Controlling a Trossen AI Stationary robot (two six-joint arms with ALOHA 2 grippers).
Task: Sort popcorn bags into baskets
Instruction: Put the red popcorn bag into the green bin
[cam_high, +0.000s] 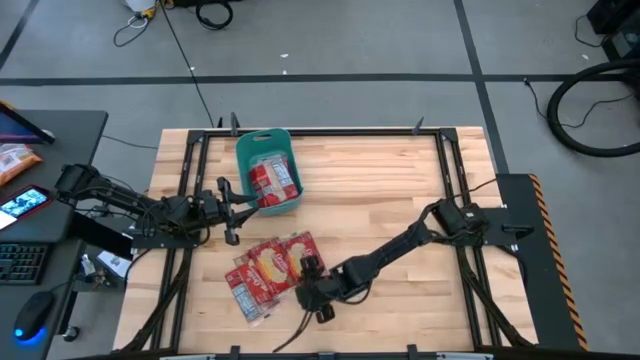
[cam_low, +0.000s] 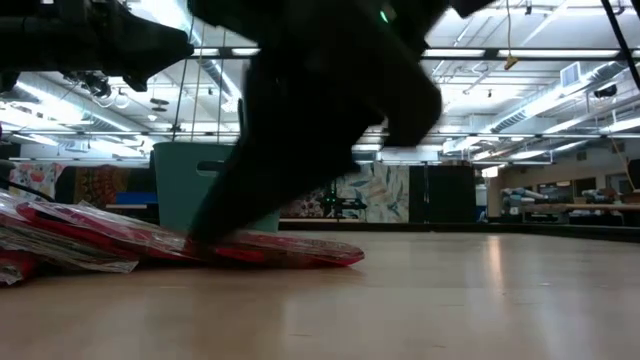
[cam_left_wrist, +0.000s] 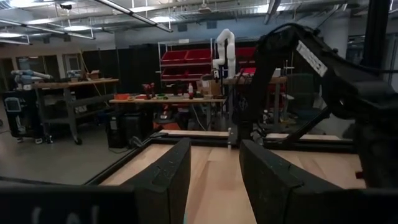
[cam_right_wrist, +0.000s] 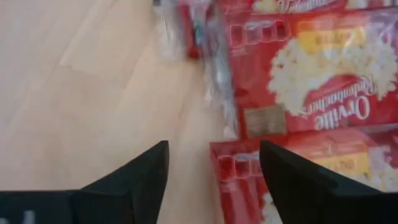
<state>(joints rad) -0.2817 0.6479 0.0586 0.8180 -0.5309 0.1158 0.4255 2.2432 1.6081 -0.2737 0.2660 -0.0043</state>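
The end popcorn bag's long edge (cam_high: 287, 256) is lying on top of its neighbour, so that bag will come away by itself when I lift, and the others will stay in place.
Several red popcorn bags (cam_high: 268, 272) lie in an overlapping pile on the near-left part of the table; they also show flat in the low view (cam_low: 90, 235). The teal basket (cam_high: 283, 205) stands at the far left and holds more red bags (cam_high: 272, 177). My right gripper (cam_high: 312, 282) is open and low at the pile's right edge. In the right wrist view (cam_right_wrist: 211, 168) one finger is over a bag (cam_right_wrist: 311, 81) and the other over bare wood. My left gripper (cam_high: 233, 210) waits open beside the basket's left side, level above the table (cam_left_wrist: 214, 180). My right gripper comes at the right edge of the pile slanting down from the table's right. Its fingers (cam_right_wrist: 298, 180) straddle the red edge of a bag (cam_right_wrist: 233, 168). Whether a fingertip touches the bag, I cannot tell.
Black frame rails (cam_high: 455, 200) run along the table's sides. The right half of the wooden top (cam_high: 400, 190) is free room. A dark desk (cam_high: 40, 200) with a phone, keyboard and mouse stands left of the table. The right arm (cam_low: 320, 100) blocks much of the low view.
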